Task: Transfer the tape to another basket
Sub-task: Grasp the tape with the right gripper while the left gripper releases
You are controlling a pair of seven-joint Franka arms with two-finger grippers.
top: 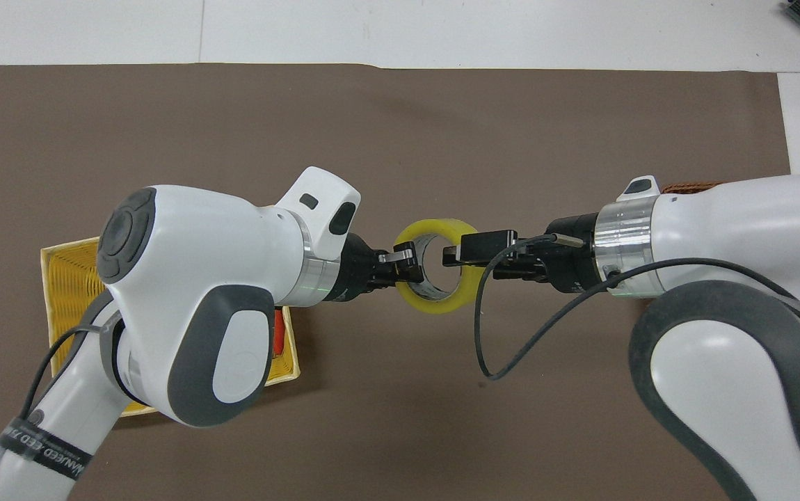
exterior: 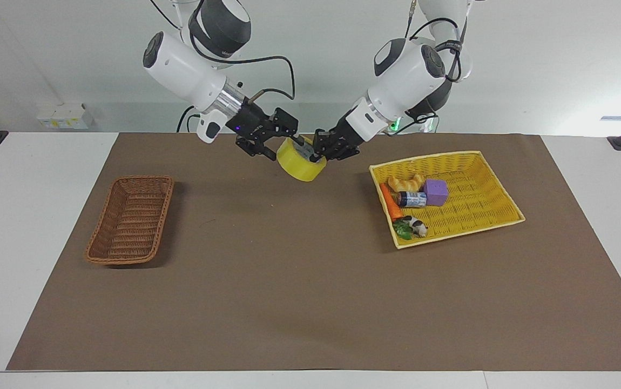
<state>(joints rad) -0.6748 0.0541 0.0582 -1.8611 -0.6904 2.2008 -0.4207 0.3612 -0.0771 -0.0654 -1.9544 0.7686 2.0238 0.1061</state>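
The tape is in my left gripper, far from the brown wicker basket [exterior: 131, 220]. My right gripper should close on the tape's facing side [top: 468, 282] before my left gripper opens.
The yellow tape [exterior: 299, 163] hangs in the air over the mat's middle, between the two baskets; it also shows in the overhead view [top: 436, 300]. My left gripper [exterior: 321, 150] [top: 405, 262] is shut on the roll's wall on its own side. My right gripper [exterior: 284, 141] [top: 453, 252] is open, its fingers either side of the wall across from it. The brown wicker basket [exterior: 131, 219] stands empty toward the right arm's end; only a sliver [top: 692, 186] shows overhead.
The yellow flat basket [exterior: 451, 155] [top: 66, 278] toward the left arm's end holds a croissant [exterior: 405, 182], a purple cube [exterior: 436, 192], a small bottle [exterior: 412, 199], a carrot [exterior: 390, 208] and a toy cow [exterior: 416, 226]. A brown mat [exterior: 289, 281] covers the table.
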